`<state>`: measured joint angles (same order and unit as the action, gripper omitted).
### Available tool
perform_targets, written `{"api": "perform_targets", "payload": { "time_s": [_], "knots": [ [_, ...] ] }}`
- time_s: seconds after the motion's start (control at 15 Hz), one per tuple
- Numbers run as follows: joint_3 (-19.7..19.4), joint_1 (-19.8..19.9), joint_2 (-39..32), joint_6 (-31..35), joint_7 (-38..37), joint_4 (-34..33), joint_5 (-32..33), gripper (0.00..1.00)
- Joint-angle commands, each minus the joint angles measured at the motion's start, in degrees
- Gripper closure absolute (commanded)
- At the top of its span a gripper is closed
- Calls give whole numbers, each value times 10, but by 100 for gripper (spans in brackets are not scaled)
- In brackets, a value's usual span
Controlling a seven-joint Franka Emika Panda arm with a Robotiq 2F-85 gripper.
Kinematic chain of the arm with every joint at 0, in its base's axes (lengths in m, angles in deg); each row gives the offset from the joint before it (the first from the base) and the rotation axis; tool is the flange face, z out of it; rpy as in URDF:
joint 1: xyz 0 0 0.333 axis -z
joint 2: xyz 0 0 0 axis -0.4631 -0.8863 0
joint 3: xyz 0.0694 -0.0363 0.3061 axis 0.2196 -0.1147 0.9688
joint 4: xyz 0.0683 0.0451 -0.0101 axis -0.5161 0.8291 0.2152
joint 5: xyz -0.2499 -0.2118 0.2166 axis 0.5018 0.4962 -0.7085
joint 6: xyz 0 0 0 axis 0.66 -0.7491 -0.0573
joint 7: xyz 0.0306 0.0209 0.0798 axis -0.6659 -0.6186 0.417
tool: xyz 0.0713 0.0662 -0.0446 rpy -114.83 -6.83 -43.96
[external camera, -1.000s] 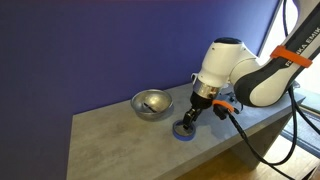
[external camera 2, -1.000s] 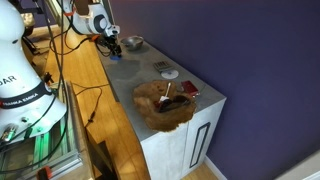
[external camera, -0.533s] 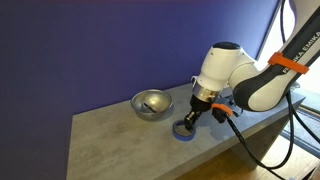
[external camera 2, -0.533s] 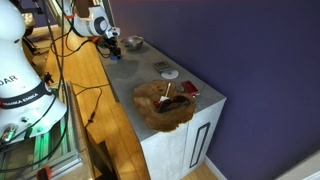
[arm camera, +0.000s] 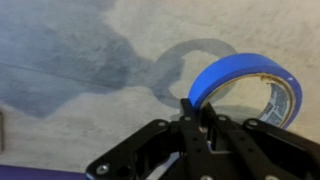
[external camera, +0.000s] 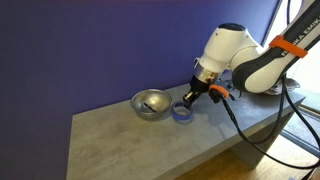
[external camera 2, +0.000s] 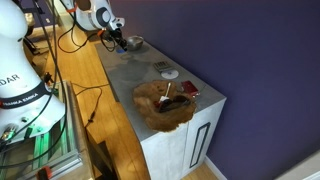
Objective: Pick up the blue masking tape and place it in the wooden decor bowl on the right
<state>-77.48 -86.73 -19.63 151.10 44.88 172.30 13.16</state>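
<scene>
I should keep moving my gripper to the wooden decor bowl (external camera 2: 165, 106) and let go there, since the blue masking tape (external camera: 182, 114) hangs by its rim clear of the counter.
The blue masking tape (external camera: 182, 113) hangs just above the grey counter beside the silver bowl. My gripper (external camera: 188, 99) is shut on its rim from above. In the wrist view the blue masking tape (arm camera: 246, 80) is a tilted ring, with one wall pinched by my gripper (arm camera: 196, 106), and its shadow falls on the counter below. In an exterior view my gripper (external camera 2: 120, 40) is at the far end of the counter. The wooden decor bowl (external camera 2: 160, 121), reddish-brown with a wavy rim and dark items inside, sits at the near end, well away from it.
A shiny silver bowl (external camera: 152, 104) stands close to the tape; it also shows as the silver bowl (external camera 2: 134, 43). A dark object (external camera 2: 160, 67) and a white disc (external camera 2: 171, 74) lie on the counter between the two bowls. A blue wall runs behind.
The gripper has shut on the tape and lifted it off the counter, moving up and towards the silver bowl.
</scene>
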Motion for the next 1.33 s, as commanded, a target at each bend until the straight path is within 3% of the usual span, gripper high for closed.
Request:
{"api": "perform_targets", "payload": {
  "time_s": [0.0, 0.13, 0.2, 0.27, 0.4, 0.53, 0.8, 0.87, 0.93, 1.07, 1.13, 1.27],
  "knots": [
    [-3, 6, 17, 16, 10, 16, -5, 88],
    [24, 32, 51, 39, 28, 45, -12, 88],
    [9, 19, 45, 30, 15, 43, -8, 97],
    [-24, 1, 43, 22, -8, 49, -6, 97],
    [-127, -53, 34, 13, -44, 67, 27, 97],
    [-201, -71, 33, 26, -45, 119, 35, 97],
    [-377, -160, 21, 27, -51, 223, 15, 97],
    [-400, -176, 27, 9, -57, 235, -7, 97],
    [-348, -127, 11, 16, -15, 192, -10, 88],
    [-388, -153, 13, 16, -21, 222, -15, 88],
    [-392, -159, 14, 16, -26, 227, -16, 97],
    [-445, -177, -35, 6, -37, 218, -19, 97]
  ]
}}
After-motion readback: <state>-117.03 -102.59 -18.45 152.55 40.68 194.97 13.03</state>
